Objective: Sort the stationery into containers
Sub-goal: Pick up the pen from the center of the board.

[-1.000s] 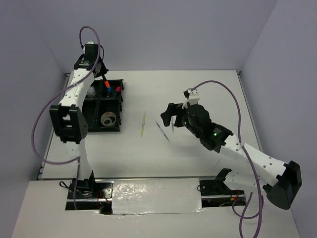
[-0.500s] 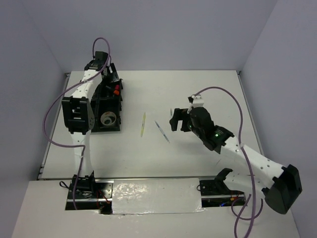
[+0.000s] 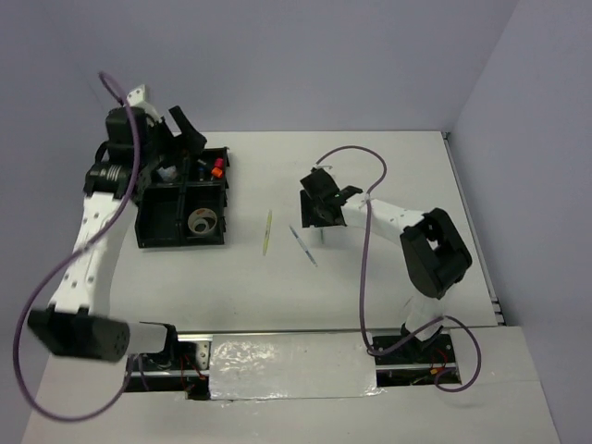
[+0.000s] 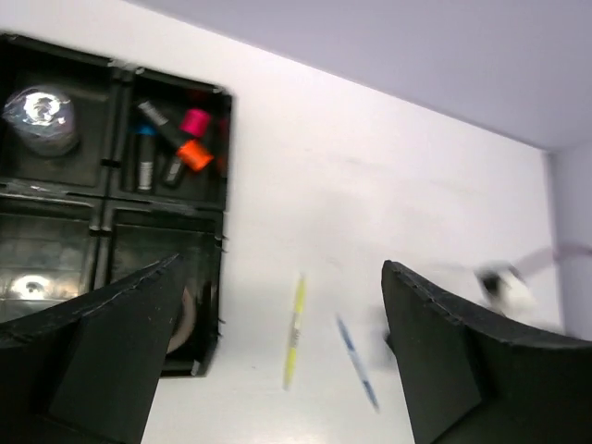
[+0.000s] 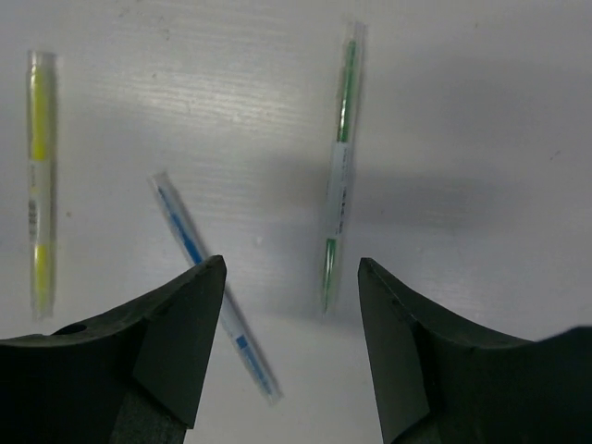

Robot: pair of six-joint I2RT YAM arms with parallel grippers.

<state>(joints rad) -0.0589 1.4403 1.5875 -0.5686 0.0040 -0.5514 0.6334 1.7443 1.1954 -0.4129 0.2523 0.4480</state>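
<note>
The green pen [image 5: 339, 176] lies far from the tray, so next my right gripper passes the green pen to my left gripper to go in the tray's empty compartment [image 3: 160, 218].
The black four-compartment tray [image 3: 227, 199] sits at the table's left. Highlighters [image 4: 171, 148] with orange, pink and blue caps lie in its far right compartment, and a clear tape roll [image 4: 42, 116] in the far left one. Another tape roll [image 3: 201, 222] fills the near right compartment. A yellow pen [image 5: 39, 222], a blue pen [image 5: 208, 277] and a green pen [image 5: 338, 185] lie on the table. My right gripper [image 5: 291, 268] hovers open over the green pen's near end, touching nothing. My left gripper [image 4: 282, 268] is open and empty, high above the tray's far side.
The yellow pen [image 3: 267, 231] and blue pen [image 3: 302, 245] lie between the tray and my right gripper [image 3: 322, 211]. Walls close the table at the back and both sides. The arm bases and a foil strip [image 3: 291, 365] line the near edge.
My left gripper opened over the tray, leaving the orange-capped highlighter in it, then rose and pulled back. My right gripper moved left and back over the green pen.
</note>
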